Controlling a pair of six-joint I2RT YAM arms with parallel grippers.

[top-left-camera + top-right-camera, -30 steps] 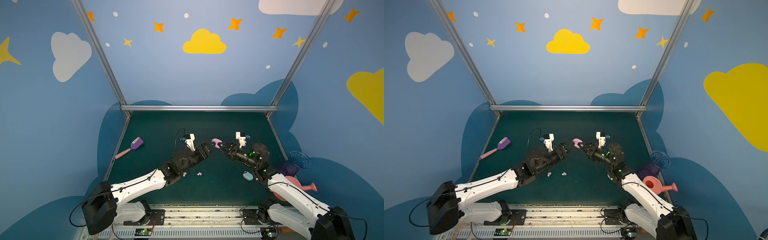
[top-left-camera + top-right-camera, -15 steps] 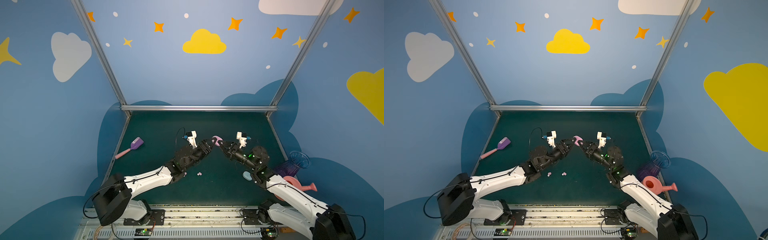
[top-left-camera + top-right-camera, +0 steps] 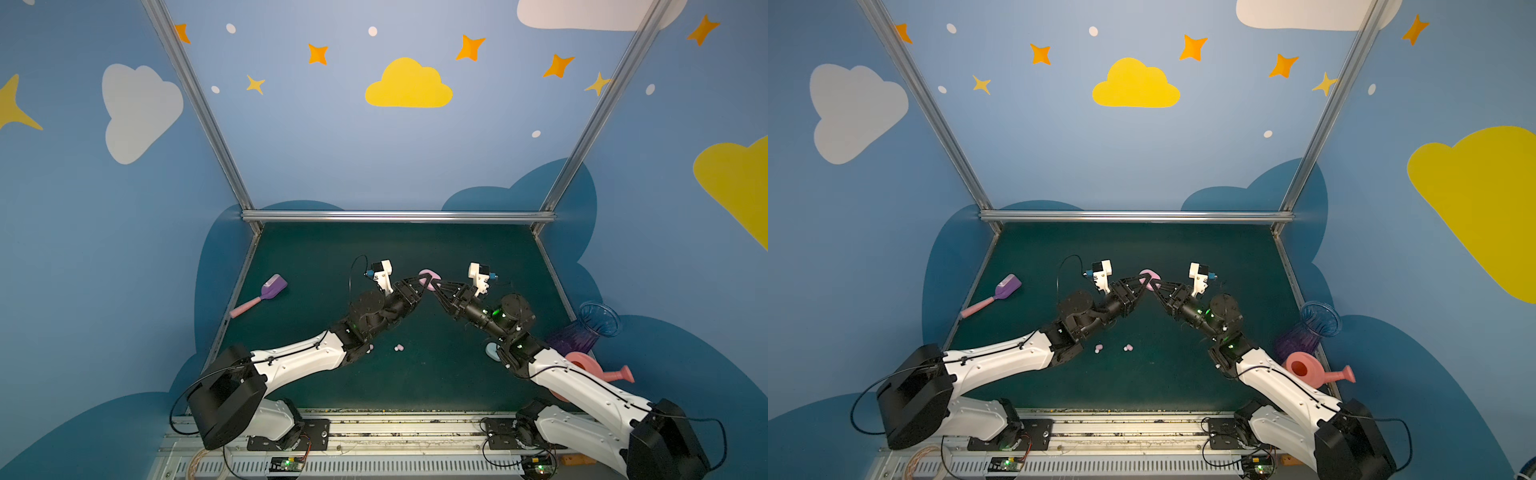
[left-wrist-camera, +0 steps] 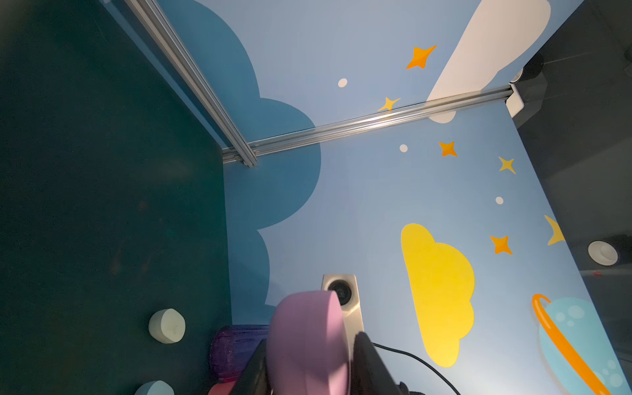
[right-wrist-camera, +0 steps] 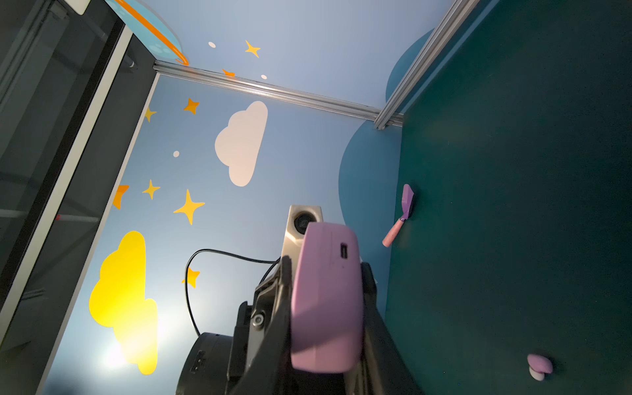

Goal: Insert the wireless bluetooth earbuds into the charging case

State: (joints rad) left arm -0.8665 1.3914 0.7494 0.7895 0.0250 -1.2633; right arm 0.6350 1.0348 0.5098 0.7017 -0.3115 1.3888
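Observation:
The robot's right gripper is pinching the charging case across its narrow width. The right gripper should open while the left gripper turns the case, and then take hold of its long ends.
A pink oval charging case hangs in the air above the middle of the green mat, closed as far as I can see. My right gripper is shut on one end of it, the case filling the space between its jaws. My left gripper grips the opposite end, with the case between its jaws. Two pink earbuds lie on the mat beside the left forearm. One earbud shows in the right wrist view.
A pale blue case lies under the right arm, and a white case rests on the mat nearby. A purple scoop lies at the left edge. A purple vase and a pink watering can sit at the right edge.
The left arm reached forward to the case held by the right gripper, and its jaws closed onto the case. The right gripper kept its hold and barely moved.

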